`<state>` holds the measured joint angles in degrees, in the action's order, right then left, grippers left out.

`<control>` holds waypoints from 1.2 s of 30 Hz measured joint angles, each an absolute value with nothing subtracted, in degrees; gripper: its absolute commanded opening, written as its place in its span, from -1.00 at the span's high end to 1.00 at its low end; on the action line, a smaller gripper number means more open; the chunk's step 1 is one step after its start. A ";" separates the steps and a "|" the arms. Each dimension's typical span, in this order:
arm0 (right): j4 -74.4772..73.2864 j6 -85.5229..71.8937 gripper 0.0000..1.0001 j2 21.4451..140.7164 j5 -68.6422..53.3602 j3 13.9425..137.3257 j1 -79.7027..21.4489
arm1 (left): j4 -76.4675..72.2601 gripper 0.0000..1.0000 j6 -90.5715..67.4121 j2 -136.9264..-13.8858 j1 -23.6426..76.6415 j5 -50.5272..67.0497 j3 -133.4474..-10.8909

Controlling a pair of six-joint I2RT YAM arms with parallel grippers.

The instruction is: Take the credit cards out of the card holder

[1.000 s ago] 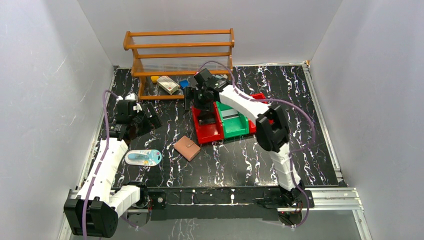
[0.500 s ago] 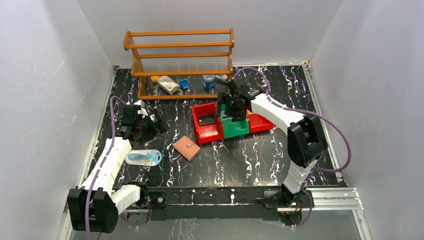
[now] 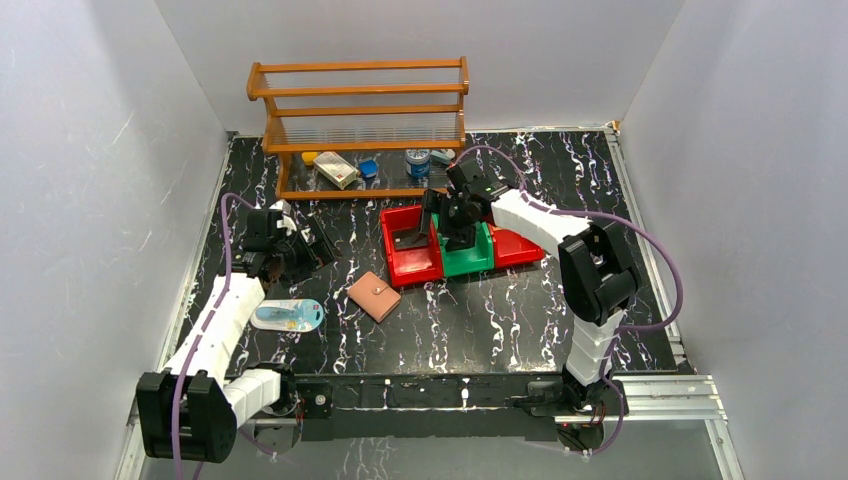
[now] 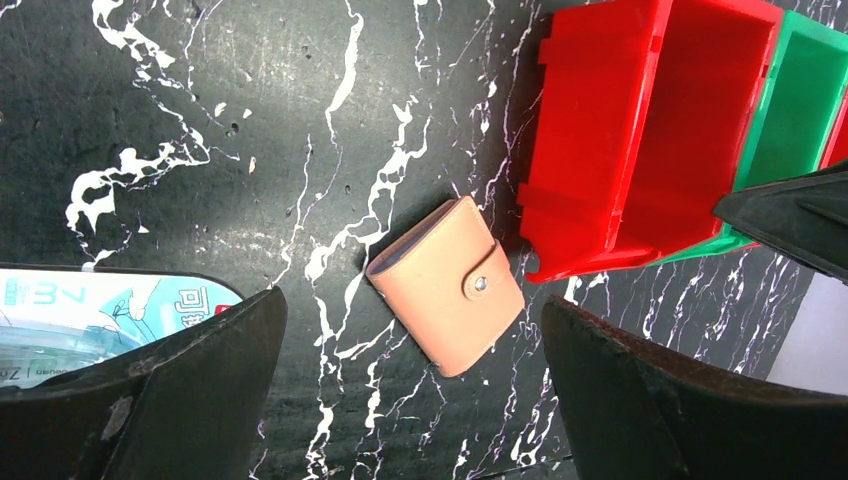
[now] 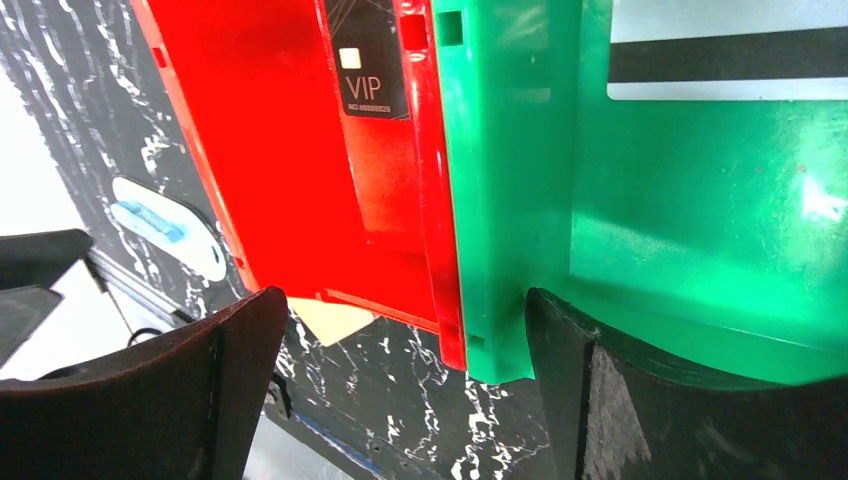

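Note:
The red and green bins [image 3: 436, 276] are standing at a slant next to the card holder. Next, my right gripper turns them straight, then backs away and goes to the shut card holder [image 3: 374, 297].
The card holder [image 3: 374, 296] is a reddish-brown leather wallet lying shut on the black marbled table, its snap tab fastened; it also shows in the left wrist view [image 4: 445, 285]. No orange-and-blue or pale blue credit card shows. My left gripper [image 3: 292, 246] is open and empty, above the table to the wallet's left and farther back [image 4: 412, 305]. My right gripper [image 3: 448, 214] is open and empty over the wall between a red bin [image 3: 415, 262] and a green bin [image 3: 470, 260]. One wallet corner [image 5: 330, 322] shows past the red bin in the right wrist view, where the right gripper [image 5: 405, 300] is also seen.
A black VIP card [image 5: 365, 60] lies in the red bin, and a white card with a black stripe [image 5: 730, 50] in the green bin. A second red bin [image 3: 522, 243] stands to the right. A blue-white blister pack [image 3: 288, 316] lies front left. A wooden rack [image 3: 358, 120] stands at the back.
My right gripper swung right from the red bin's back to over the bins' shared wall. My left gripper shifted slightly nearer and right. The wallet has not moved.

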<state>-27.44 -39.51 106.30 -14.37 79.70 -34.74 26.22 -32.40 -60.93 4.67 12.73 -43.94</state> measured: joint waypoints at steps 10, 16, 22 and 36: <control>-20.75 -42.33 -0.94 107.63 -21.23 79.40 -34.59 | 22.72 -0.97 -32.75 -66.50 4.67 14.28 -43.22; -14.59 -44.75 -0.93 107.63 -25.65 75.75 -34.00 | 21.41 -0.93 -32.36 -74.41 4.67 17.26 -43.99; -16.67 -43.99 -0.93 104.03 -21.82 73.17 -33.76 | 20.10 -0.62 -32.14 -81.08 4.67 18.90 -45.65; -20.05 -44.95 -0.90 83.92 -14.39 59.09 -33.76 | 18.24 0.12 -30.44 -90.85 7.90 22.41 -48.14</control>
<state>-20.05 -44.95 83.92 -14.39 59.09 -33.76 18.24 -30.44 -90.85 7.90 22.41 -48.14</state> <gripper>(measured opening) 0.952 0.563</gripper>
